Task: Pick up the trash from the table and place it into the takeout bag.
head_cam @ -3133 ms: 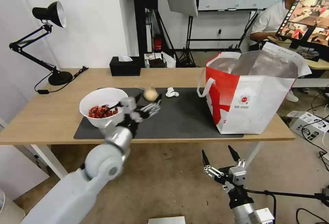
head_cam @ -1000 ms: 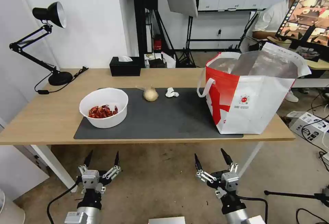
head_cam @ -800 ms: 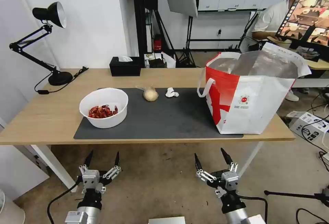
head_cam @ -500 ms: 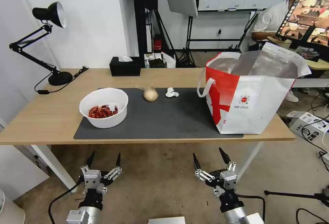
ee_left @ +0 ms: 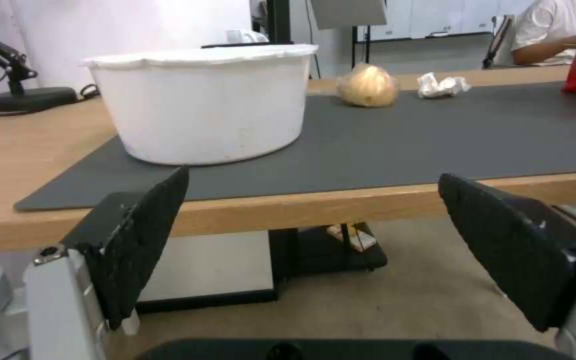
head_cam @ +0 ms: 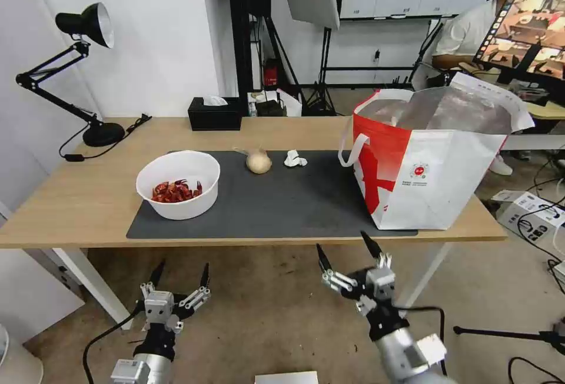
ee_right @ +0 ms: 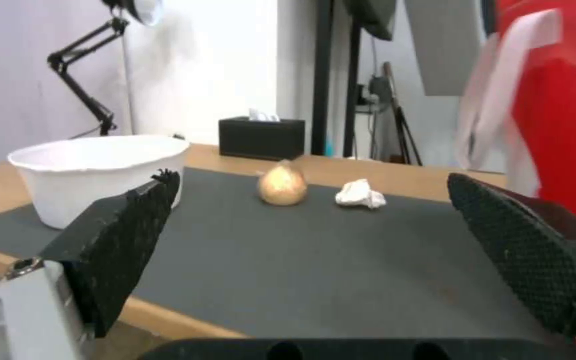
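I expect the crumpled tissue (head_cam: 294,159) to spread into longer, floppy flaps past my fingers when I lift it, since loose, ragged folds (head_cam: 301,162) show along its edge.
On the table (head_cam: 76,196), a dark grey mat (head_cam: 282,201) carries the trash: a white bowl (head_cam: 178,184) of red crayfish shells (head_cam: 175,191), a cream knotted bag (head_cam: 258,161) and a crumpled tissue (head_cam: 295,159). The takeout bag (head_cam: 432,160) stands open at the mat's right end. My left gripper (head_cam: 182,267) hangs open below the table's front edge, under the bowl (ee_left: 201,105). My right gripper (head_cam: 344,244) is open just below the front edge, near the takeout bag's left corner. The right wrist view faces the knotted bag (ee_right: 281,186) and tissue (ee_right: 361,194) between open fingers (ee_right: 121,235).
A black desk lamp (head_cam: 82,25) stands at the table's back left and a black tissue box (head_cam: 215,113) at the back edge. A person sits behind the takeout bag at another desk. Cables and boxes (head_cam: 532,213) lie on the floor at right.
The left arm has drawn back from the bowl to below the table. Over the last half second the right gripper has risen and shifted left toward the table's front edge.
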You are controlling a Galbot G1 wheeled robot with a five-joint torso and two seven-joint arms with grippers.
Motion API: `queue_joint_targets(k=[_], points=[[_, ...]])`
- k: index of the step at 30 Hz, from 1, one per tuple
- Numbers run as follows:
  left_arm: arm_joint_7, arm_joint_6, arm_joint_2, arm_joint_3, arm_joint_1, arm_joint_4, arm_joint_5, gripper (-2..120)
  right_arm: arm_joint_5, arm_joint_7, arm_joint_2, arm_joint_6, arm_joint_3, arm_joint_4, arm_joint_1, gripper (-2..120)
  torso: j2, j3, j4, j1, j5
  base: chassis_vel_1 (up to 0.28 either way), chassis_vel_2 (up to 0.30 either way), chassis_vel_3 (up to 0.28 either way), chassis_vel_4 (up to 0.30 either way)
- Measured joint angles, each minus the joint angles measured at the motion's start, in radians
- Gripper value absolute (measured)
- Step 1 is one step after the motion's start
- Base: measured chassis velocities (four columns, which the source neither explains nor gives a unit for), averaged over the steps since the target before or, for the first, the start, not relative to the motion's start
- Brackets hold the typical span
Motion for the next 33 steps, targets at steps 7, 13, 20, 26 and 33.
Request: queue_joint_targets(k=[7, 13, 20, 26, 33], points=[[0.007, 0.001, -0.003, -0.009, 0.002, 0.006, -0.002, 100, 0.043, 0.052, -0.031, -0.091, -0.126, -0.116, 0.233, 100, 0.000, 0.000, 0.0000, 0.000, 0.0001, 0.000, 0.000, 0.000, 0.000], [0.007, 0.018, 0.006, -0.031, -0.001, 0.003, -0.027, 100, 0.105, 0.191, -0.005, -0.209, -0.268, -0.215, 0.448, 100, 0.000, 0.000, 0.0001, 0.000, 0.0000, 0.000, 0.000, 0.000, 0.000], [0.005, 0.020, 0.003, -0.042, -0.003, 0.009, -0.037, 100, 0.216, 0.377, 0.029, -0.317, -0.372, -0.301, 0.633, 100, 0.000, 0.000, 0.0001, 0.000, -0.0001, 0.000, 0.000, 0.000, 0.000], [0.004, 0.021, 0.003, -0.050, -0.004, 0.014, -0.044, 100, 0.305, 0.453, 0.051, -0.352, -0.427, -0.365, 0.733, 100, 0.000, 0.000, 0.0000, 0.000, 0.0000, 0.000, 0.000, 0.000, 0.000], [0.003, 0.023, -0.010, -0.054, -0.005, 0.016, -0.046, 100, 0.424, 0.624, 0.142, -0.409, -0.494, -0.504, 0.899, 100, 0.000, 0.000, 0.0000, 0.000, 0.0000, 0.000, 0.000, 0.000, 0.000]])
